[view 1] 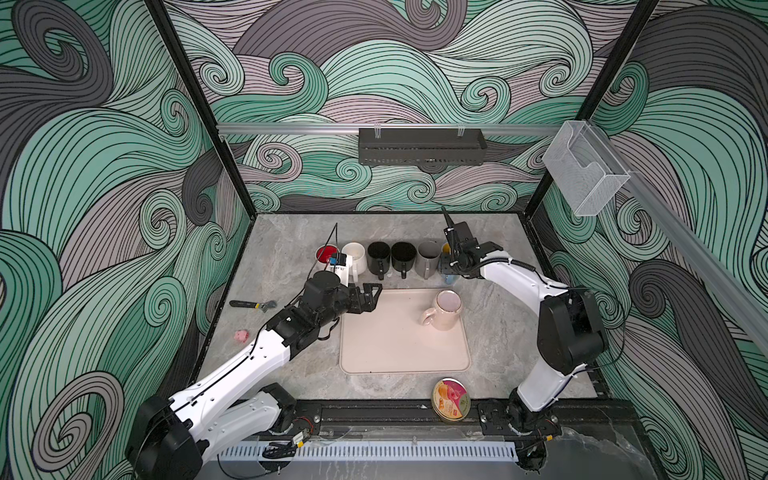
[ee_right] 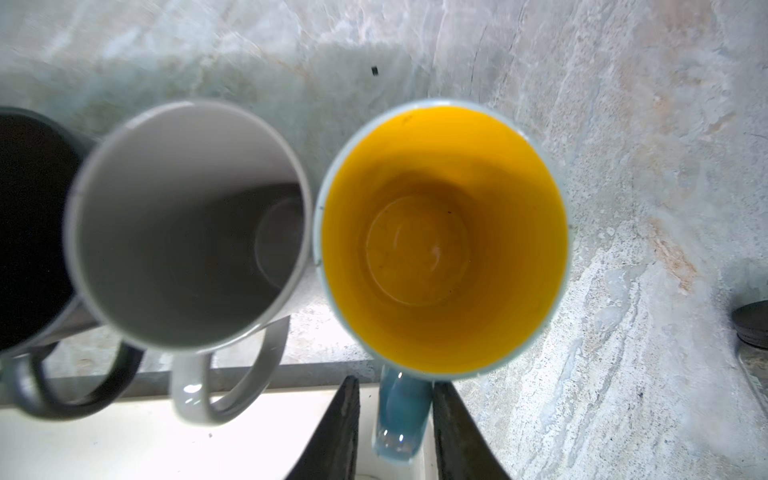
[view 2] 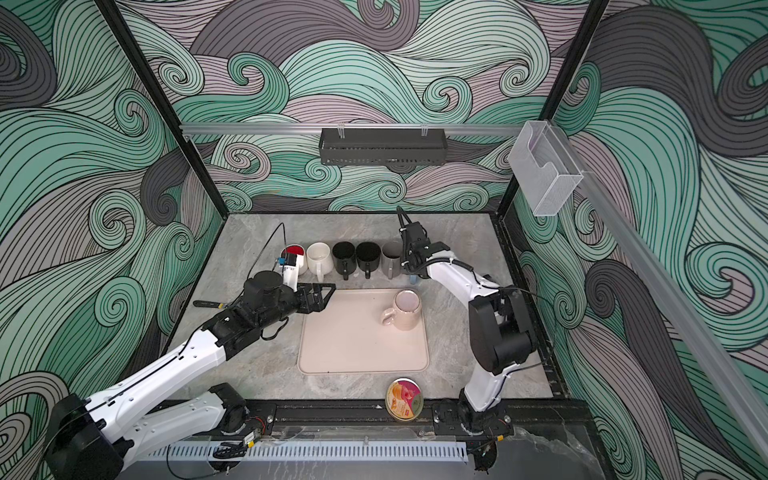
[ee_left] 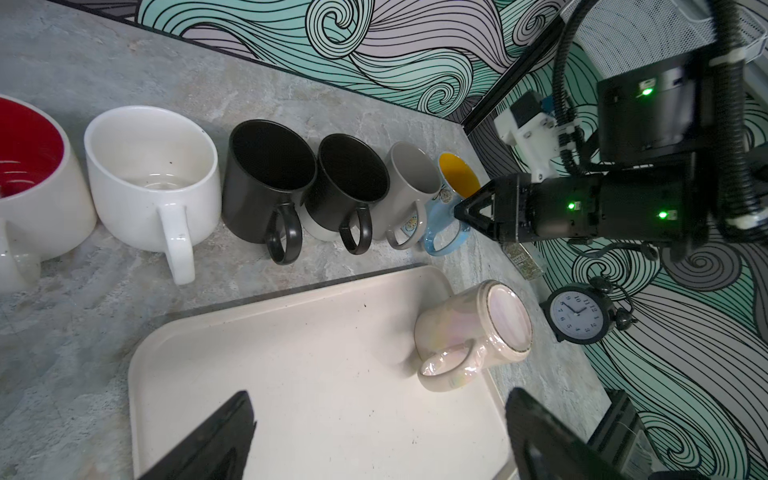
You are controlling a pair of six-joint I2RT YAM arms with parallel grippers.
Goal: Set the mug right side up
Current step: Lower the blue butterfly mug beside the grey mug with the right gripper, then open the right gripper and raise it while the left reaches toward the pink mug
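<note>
The blue mug [ee_right: 444,240] is upright and the handle of the upside-down cream mug points toward the robot's left gripper, so next the left gripper grabs that handle [view 1: 429,316] to turn the cream mug.
A pearly cream mug [view 1: 444,309] [view 2: 405,309] [ee_left: 478,328] stands upside down, base up, at the far right corner of the beige tray [view 1: 390,349] [ee_left: 291,374]. My left gripper [view 1: 376,293] [ee_left: 380,399] hovers open over the tray's far left corner, well short of that mug, with nothing between its fingers. A blue mug with a yellow inside [ee_right: 444,237] [ee_left: 459,174] stands upright on the table at the right end of the mug row. My right gripper [ee_right: 395,386] straddles its blue handle from above. A gap shows between one finger and the handle.
Upright mugs line the back: red-lined [view 1: 326,252], white [view 1: 355,253], two black [view 1: 379,255], grey [view 1: 428,253]. A wrench [view 1: 253,305] and a pink toy [view 1: 242,336] lie left of the tray. A round tin [view 1: 451,400] sits in front, a clock [ee_left: 579,313] at the right.
</note>
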